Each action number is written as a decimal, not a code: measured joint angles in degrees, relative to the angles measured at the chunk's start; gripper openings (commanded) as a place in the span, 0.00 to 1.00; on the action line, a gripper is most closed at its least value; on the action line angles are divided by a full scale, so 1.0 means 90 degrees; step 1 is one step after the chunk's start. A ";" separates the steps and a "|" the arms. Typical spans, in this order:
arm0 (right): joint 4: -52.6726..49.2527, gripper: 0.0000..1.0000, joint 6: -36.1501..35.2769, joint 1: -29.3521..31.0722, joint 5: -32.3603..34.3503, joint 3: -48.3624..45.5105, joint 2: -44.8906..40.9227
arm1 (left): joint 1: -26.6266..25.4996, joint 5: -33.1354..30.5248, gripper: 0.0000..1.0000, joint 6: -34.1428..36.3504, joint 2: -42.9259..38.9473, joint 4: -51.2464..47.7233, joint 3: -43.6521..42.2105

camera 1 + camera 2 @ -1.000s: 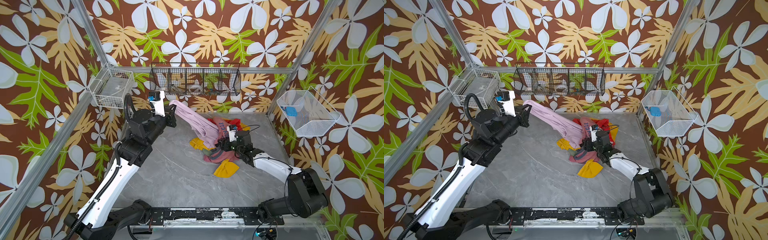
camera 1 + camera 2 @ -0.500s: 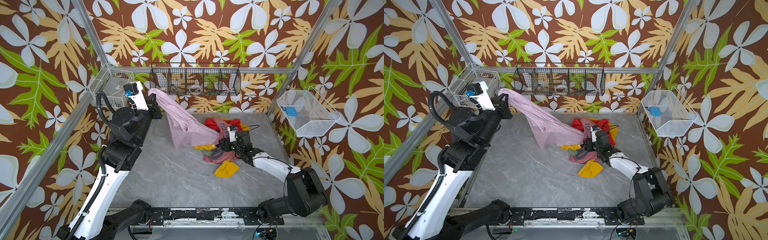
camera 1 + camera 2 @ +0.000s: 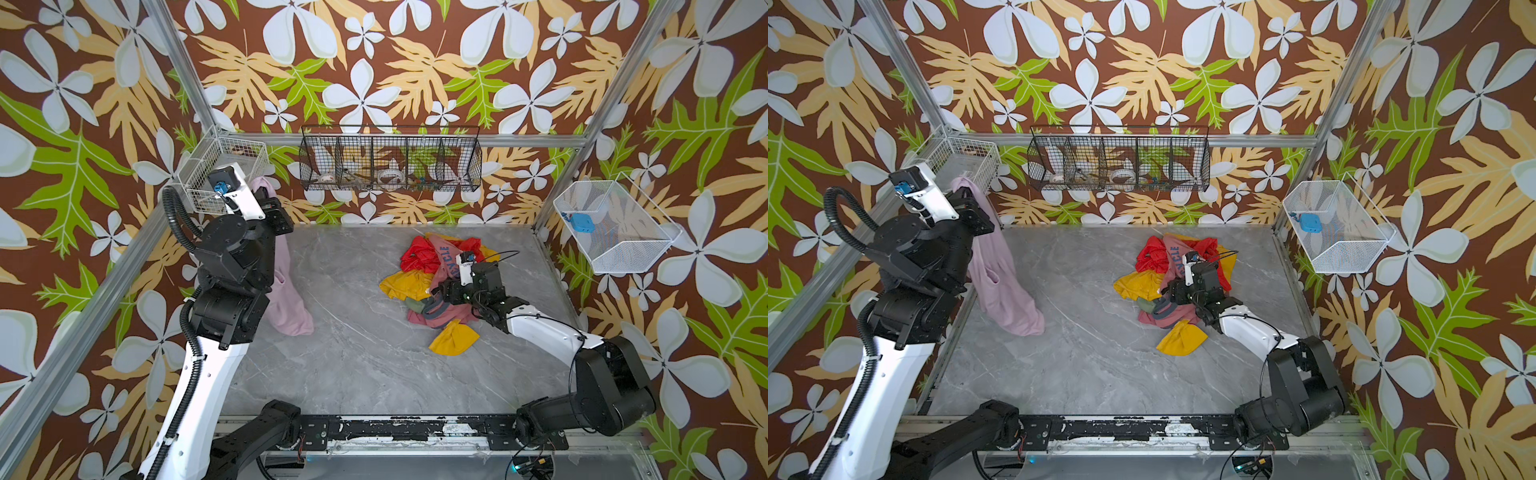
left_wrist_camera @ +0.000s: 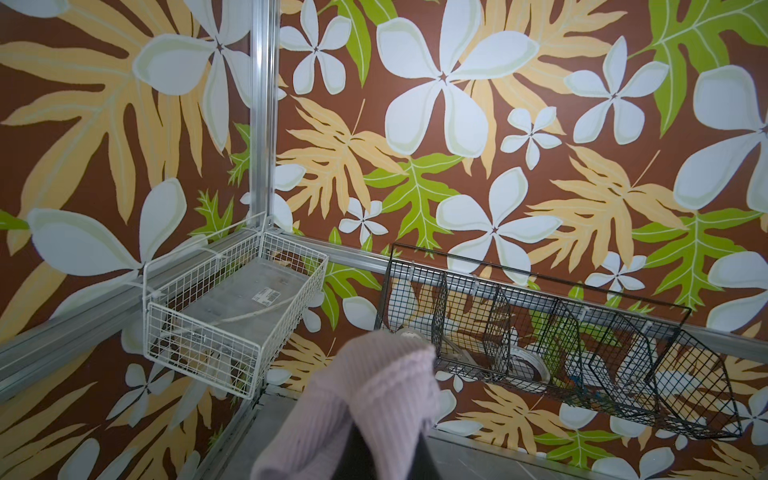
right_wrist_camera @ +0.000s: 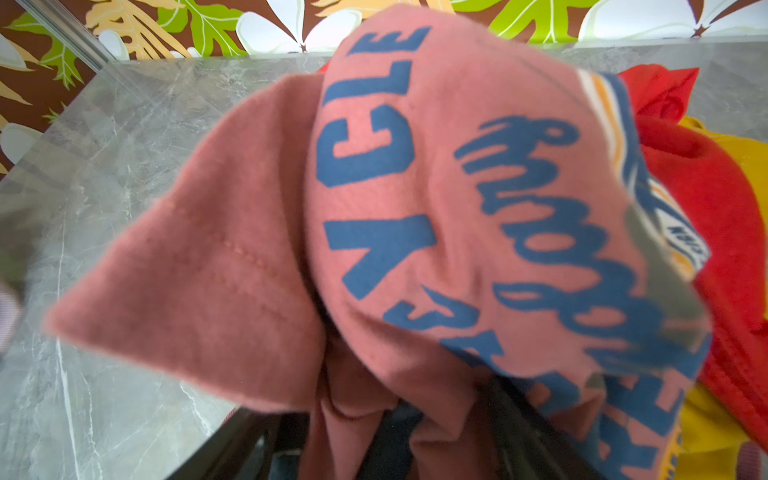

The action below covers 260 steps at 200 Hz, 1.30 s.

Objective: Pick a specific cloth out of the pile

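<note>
The pale lilac cloth's lower end (image 3: 1017, 312) is clear of the pile, so my left gripper should keep going down until the cloth lies on the open marble (image 3: 1036, 278).
The pale lilac cloth (image 3: 286, 307) hangs from my left gripper (image 3: 264, 194), which is shut on its top edge high at the back left corner. Its lower end rests on the table, well apart from the pile (image 3: 432, 266). In the left wrist view the ribbed cloth (image 4: 374, 395) covers the fingertips. My right gripper (image 3: 437, 293) lies low on the pile's right side. Its jaws stand apart, and the dusty-red shirt with blue letters (image 5: 415, 208) is draped over and between them. Mustard-yellow (image 3: 453, 338) and bright red (image 3: 419, 253) pieces lie around it.
A white wire basket (image 3: 224, 174) hangs right beside the left gripper. A black wire rack (image 3: 390, 160) runs along the back wall. Another white basket (image 3: 611, 226), with a blue item (image 3: 579, 222) in it, hangs on the right wall. The grey marble table (image 3: 353, 353) lies between cloth and pile.
My left arm swung up and to the back left with the lilac cloth, drawing it wholly off the pile. The right gripper stayed on the pile and its jaws widened.
</note>
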 measured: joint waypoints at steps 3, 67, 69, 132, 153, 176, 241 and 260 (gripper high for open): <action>-0.0012 0.79 -0.0002 0.0000 0.0000 0.0000 0.0000 | 0.0012 0.0017 0.00 0.0000 0.0002 -0.0015 -0.0034; -0.0238 0.78 -0.0114 0.0000 -0.0017 0.0027 -0.0107 | 0.0291 0.0226 0.00 0.0000 0.0022 -0.0160 -0.1010; -0.0245 0.78 -0.0114 0.0000 -0.0017 0.0027 -0.0112 | 0.0301 0.0233 0.00 -0.0002 0.0019 -0.0163 -0.1037; -0.0308 0.77 -0.0131 0.0000 0.0000 -0.0005 -0.0170 | 0.0634 0.1404 0.00 -0.0712 0.0039 0.0027 -0.1938; -0.0311 0.77 -0.0131 0.0000 -0.0002 -0.0015 -0.0177 | 0.1030 0.1860 0.00 -0.1022 0.0044 0.0170 -0.2297; -0.0308 0.77 -0.0131 0.0000 -0.0010 -0.0027 -0.0182 | 0.1469 0.2254 0.00 -0.1314 -0.0029 0.0289 -0.2798; -0.0306 0.77 -0.0131 0.0000 -0.0053 -0.0080 -0.0219 | 0.2645 0.2992 0.00 -0.1666 -0.0007 0.0760 -0.4165; -0.0313 0.77 -0.0131 0.0000 -0.0131 -0.0080 -0.0284 | 0.2824 0.3094 0.00 -0.1729 0.0192 0.0840 -0.4461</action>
